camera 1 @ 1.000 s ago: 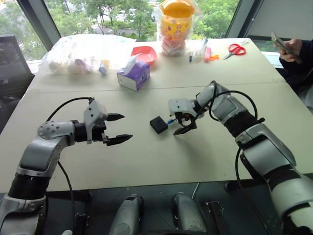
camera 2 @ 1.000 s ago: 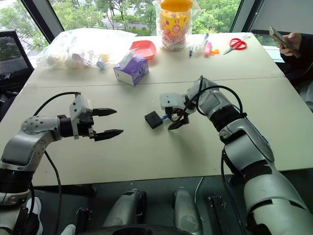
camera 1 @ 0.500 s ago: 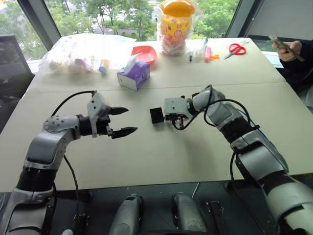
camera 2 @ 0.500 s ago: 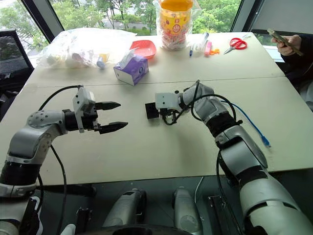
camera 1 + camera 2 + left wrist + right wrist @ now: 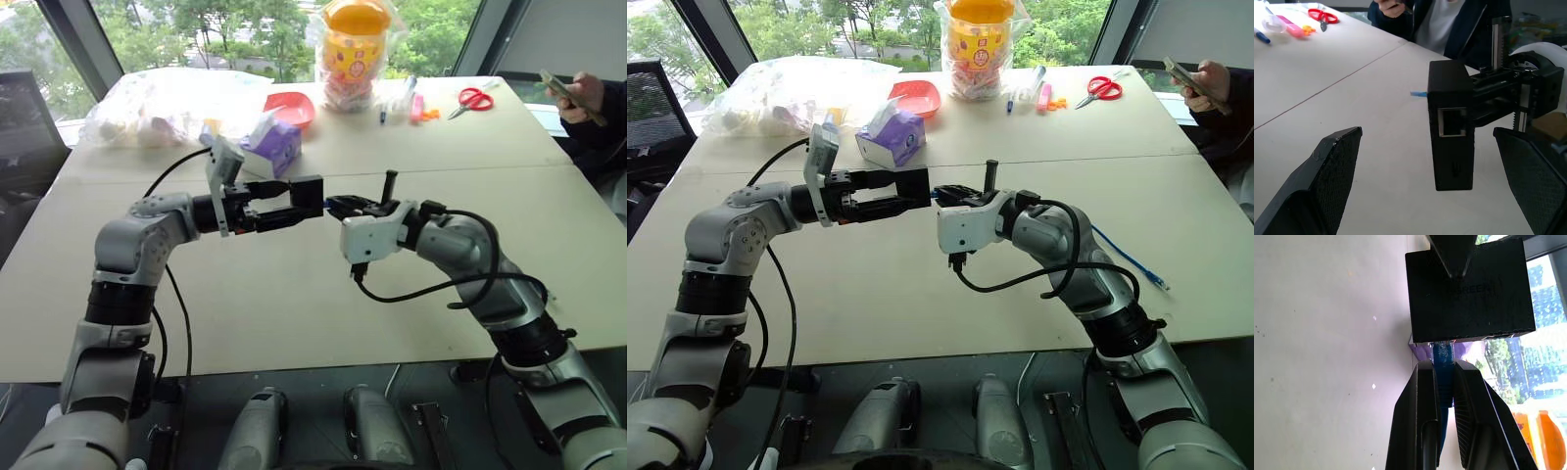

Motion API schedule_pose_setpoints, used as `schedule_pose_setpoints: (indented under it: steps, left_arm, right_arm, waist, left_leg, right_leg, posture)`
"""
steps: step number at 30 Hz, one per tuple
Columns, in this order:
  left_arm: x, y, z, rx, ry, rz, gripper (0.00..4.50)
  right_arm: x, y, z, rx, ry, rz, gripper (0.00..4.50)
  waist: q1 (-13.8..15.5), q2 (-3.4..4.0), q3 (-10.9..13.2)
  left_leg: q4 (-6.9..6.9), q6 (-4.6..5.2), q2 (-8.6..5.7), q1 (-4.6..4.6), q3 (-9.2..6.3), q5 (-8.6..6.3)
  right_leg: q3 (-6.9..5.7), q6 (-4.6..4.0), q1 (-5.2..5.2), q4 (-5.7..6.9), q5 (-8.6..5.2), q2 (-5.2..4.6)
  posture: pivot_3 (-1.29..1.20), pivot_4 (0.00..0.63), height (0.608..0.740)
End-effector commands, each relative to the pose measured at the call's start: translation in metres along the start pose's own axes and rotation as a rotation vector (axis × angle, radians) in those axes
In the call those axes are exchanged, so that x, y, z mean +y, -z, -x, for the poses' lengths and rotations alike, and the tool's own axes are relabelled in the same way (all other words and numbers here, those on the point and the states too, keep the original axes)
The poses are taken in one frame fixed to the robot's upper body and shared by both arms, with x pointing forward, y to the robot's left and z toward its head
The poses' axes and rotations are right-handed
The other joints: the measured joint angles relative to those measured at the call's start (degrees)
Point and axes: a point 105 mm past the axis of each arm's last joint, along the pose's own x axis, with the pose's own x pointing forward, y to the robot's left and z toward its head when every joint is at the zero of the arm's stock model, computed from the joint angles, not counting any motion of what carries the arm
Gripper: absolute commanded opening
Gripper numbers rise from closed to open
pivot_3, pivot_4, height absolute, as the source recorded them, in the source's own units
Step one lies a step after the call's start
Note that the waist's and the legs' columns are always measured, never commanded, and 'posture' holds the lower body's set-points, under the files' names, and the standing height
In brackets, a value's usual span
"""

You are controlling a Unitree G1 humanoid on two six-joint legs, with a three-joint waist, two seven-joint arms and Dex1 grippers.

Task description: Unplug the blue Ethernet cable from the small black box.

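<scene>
My left gripper should hold the box (image 5: 308, 197) tight before my right gripper turns and takes hold of the plug again, because the black box hangs only by the plug in my right gripper (image 5: 934, 194).
The small black box (image 5: 307, 192) hangs in the air above the table's middle, a port on one side (image 5: 1452, 121) facing the left wrist camera. The blue Ethernet cable (image 5: 1444, 357) is plugged into its opposite side. My right gripper (image 5: 1444, 366) is shut on the cable right at the box and carries both. My left gripper (image 5: 1425, 137) is open, one finger (image 5: 1332, 171) on each side of the box without touching it. The rest of the cable (image 5: 1125, 257) trails over the table to the right, ending in a loose plug (image 5: 1161, 286).
A purple tissue box (image 5: 271, 147), a red bowl (image 5: 291, 104) and a plastic bag (image 5: 147, 103) lie at the back left. A bagged orange container (image 5: 353, 49), pens (image 5: 415, 104) and red scissors (image 5: 475, 97) are further back. A person's hand (image 5: 580, 93) holds a phone at the far right.
My right gripper shut on the cable at the box and lifted both off the table, turning. My left gripper moved up and rightward until its open fingers flank the box.
</scene>
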Motion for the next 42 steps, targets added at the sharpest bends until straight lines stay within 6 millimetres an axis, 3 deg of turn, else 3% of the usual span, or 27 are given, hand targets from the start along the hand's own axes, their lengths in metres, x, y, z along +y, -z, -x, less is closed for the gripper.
schedule_pose_setpoints:
  steps: [1,4,6,8,13,14,19,20,21,23,27,29,33,36,42]
  left_arm:
    - [-0.005,-0.013,-0.001,-0.029,0.036,-0.027,4.50]
    - [-0.008,-0.015,-0.001,-0.041,0.056,-0.016,4.50]
    - [-0.008,-0.014,-0.001,-0.041,0.060,-0.015,3.96]
    - [-0.009,-0.013,-0.002,-0.042,0.063,-0.016,3.16]
    - [-0.009,-0.013,-0.004,-0.054,0.076,-0.014,0.61]
    - [-0.009,-0.014,-0.004,-0.055,0.077,-0.014,0.46]
    - [-0.008,-0.014,-0.004,-0.054,0.082,-0.010,0.49]
    - [-0.007,-0.014,-0.004,-0.049,0.078,-0.011,0.49]
    - [-0.005,-0.014,-0.003,-0.037,0.072,-0.019,0.49]
    - [-0.002,-0.015,-0.001,-0.025,0.070,-0.027,0.49]
    - [-0.003,-0.024,0.004,-0.032,0.100,-0.024,0.49]
    - [-0.003,-0.029,0.004,-0.045,0.113,-0.008,0.49]
    - [-0.010,-0.037,0.006,-0.061,0.166,0.015,0.49]
    - [-0.013,-0.034,0.007,-0.039,0.184,0.020,0.49]
    - [-0.016,-0.030,0.008,-0.024,0.198,0.027,0.49]
  right_arm:
    - [-0.009,-0.009,0.004,-0.019,0.041,0.033,0.03]
    - [-0.008,-0.010,0.004,-0.022,0.033,0.036,0.03]
    - [-0.009,-0.011,0.003,-0.022,0.033,0.034,0.00]
    - [-0.010,-0.012,0.003,-0.025,0.033,0.036,0.00]
    - [-0.016,-0.016,0.004,-0.041,0.038,0.064,0.00]
    - [-0.017,-0.017,0.005,-0.043,0.040,0.068,0.00]
    - [-0.025,-0.018,0.004,-0.056,0.031,0.044,0.00]
    - [-0.027,-0.016,0.005,-0.057,0.022,-0.032,0.00]
    - [-0.029,-0.012,0.005,-0.050,0.001,-0.107,0.98]
    - [-0.031,-0.007,0.008,-0.047,-0.045,-0.246,1.76]
    - [-0.030,-0.004,0.020,-0.101,-0.245,-0.796,3.79]
    - [-0.029,-0.005,0.026,-0.131,-0.333,-0.981,4.45]
    - [-0.029,0.001,0.023,-0.156,-0.425,-1.280,4.45]
    - [-0.030,-0.001,0.011,-0.165,-0.475,-1.428,4.45]
    - [-0.036,-0.005,0.005,-0.171,-0.500,-1.488,4.45]
  waist:
    - [0.05,0.00,0.00]
    - [0.10,0.00,0.00]
    - [0.12,0.00,0.00]
    - [0.14,0.00,0.00]
    - [0.15,-0.01,0.01]
    - [0.15,-0.01,0.01]
    - [0.12,-0.01,0.01]
    - [0.13,-0.01,0.01]
    - [0.13,-0.01,0.01]
    - [0.11,-0.01,0.01]
    - [0.16,-0.01,0.01]
    - [0.30,-0.01,0.01]
    - [0.19,-0.01,0.01]
    - [-0.14,-0.01,0.01]
    - [0.11,0.00,0.01]
  left_leg:
    - [0.00,0.00,0.00,0.00,0.00,0.00]
    - [0.00,0.00,0.01,0.00,0.00,0.00]
    - [0.00,0.00,0.03,0.00,-0.01,0.00]
    - [0.00,0.00,0.03,0.00,-0.01,0.00]
    - [0.00,0.00,0.03,0.00,0.00,0.00]
    - [0.00,0.00,0.03,0.00,-0.01,0.00]
    - [0.00,0.00,0.03,0.00,-0.01,0.00]
    - [0.00,0.00,0.03,0.00,-0.01,0.00]
    - [0.00,0.00,0.03,0.00,-0.02,0.00]
    - [0.01,0.01,0.05,0.00,-0.02,0.00]
    - [0.01,0.01,0.10,0.00,-0.07,0.00]
    - [0.01,0.03,0.11,-0.01,-0.13,0.00]
    - [0.00,0.05,0.09,-0.01,-0.15,-0.02]
    - [-0.04,0.05,0.09,-0.01,-0.13,-0.02]
    - [-0.09,0.04,0.08,-0.10,-0.10,-0.02]
  right_leg:
    - [0.00,0.00,0.00,0.00,0.00,-0.01]
    - [0.00,0.00,0.01,-0.01,0.00,-0.03]
    - [0.00,0.00,0.01,-0.01,0.00,-0.03]
    - [0.00,-0.01,0.01,-0.01,0.00,-0.03]
    - [0.00,-0.01,0.01,-0.01,0.00,-0.03]
    - [0.00,-0.01,0.02,-0.01,0.00,-0.04]
    - [0.00,-0.01,0.02,-0.01,0.00,-0.03]
    - [-0.01,-0.01,0.02,-0.01,0.00,-0.03]
    - [-0.01,-0.01,0.02,-0.01,0.00,-0.03]
    - [-0.01,-0.01,0.02,-0.01,0.00,-0.03]
    - [-0.01,-0.01,0.04,-0.01,0.00,-0.03]
    - [-0.03,-0.02,0.05,-0.01,0.00,-0.04]
    - [-0.06,-0.06,0.07,-0.03,-0.02,-0.08]
    - [-0.05,-0.10,0.03,-0.04,-0.04,-0.09]
    - [-0.04,-0.01,-0.14,0.01,0.01,-0.10]
  posture:
    - [0.00,0.150,0.740]
    - [0.00,0.150,0.740]
    - [0.00,0.150,0.740]
    - [0.00,0.150,0.740]
    - [0.00,0.150,0.740]
    - [0.00,0.150,0.740]
    - [0.00,0.150,0.740]
    - [0.00,0.150,0.740]
    - [0.00,0.150,0.740]
    - [0.00,0.150,0.740]
    - [0.00,0.150,0.740]
    - [0.00,0.150,0.740]
    - [0.00,0.150,0.740]
    - [0.00,0.150,0.740]
    - [0.00,0.150,0.740]
